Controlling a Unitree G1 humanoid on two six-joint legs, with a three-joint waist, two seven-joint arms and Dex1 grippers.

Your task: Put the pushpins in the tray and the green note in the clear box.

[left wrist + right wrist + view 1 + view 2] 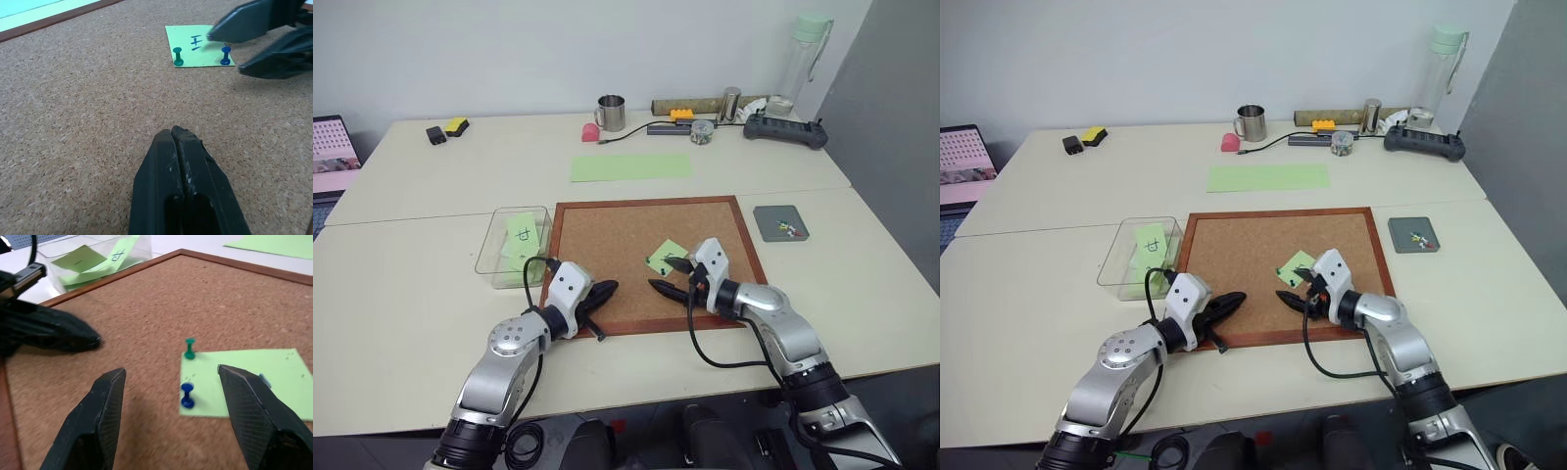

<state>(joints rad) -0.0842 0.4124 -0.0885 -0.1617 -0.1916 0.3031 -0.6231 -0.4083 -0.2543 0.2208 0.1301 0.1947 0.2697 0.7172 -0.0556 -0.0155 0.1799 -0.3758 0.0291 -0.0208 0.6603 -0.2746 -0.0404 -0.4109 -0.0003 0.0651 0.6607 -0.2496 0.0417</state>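
Note:
I expect the green note point(667, 256) to come up together with the pushpin when I lift it, since the green pushpin point(190, 349) is stuck through the note's corner.
The green note point(664, 257) lies on the corkboard point(607, 240), held down by a green pushpin point(190, 348) and a blue pushpin point(187, 395). My right gripper point(171, 372) hovers open just in front of the note, one finger on each side of the blue pin, touching nothing. My left gripper point(607, 291) is shut and empty, low over the board's near left part and pointing toward the note. The clear box point(489, 257) stands left of the board with green notes inside. The grey tray point(769, 233) sits to the right with a few pushpins point(787, 230) in it.
A long green paper strip point(631, 166) lies behind the corkboard. Along the back edge stand a metal mug point(610, 113), a pink object point(590, 132), a black power strip point(786, 130) and a tall bottle point(808, 54). A laptop point(333, 152) sits at far left.

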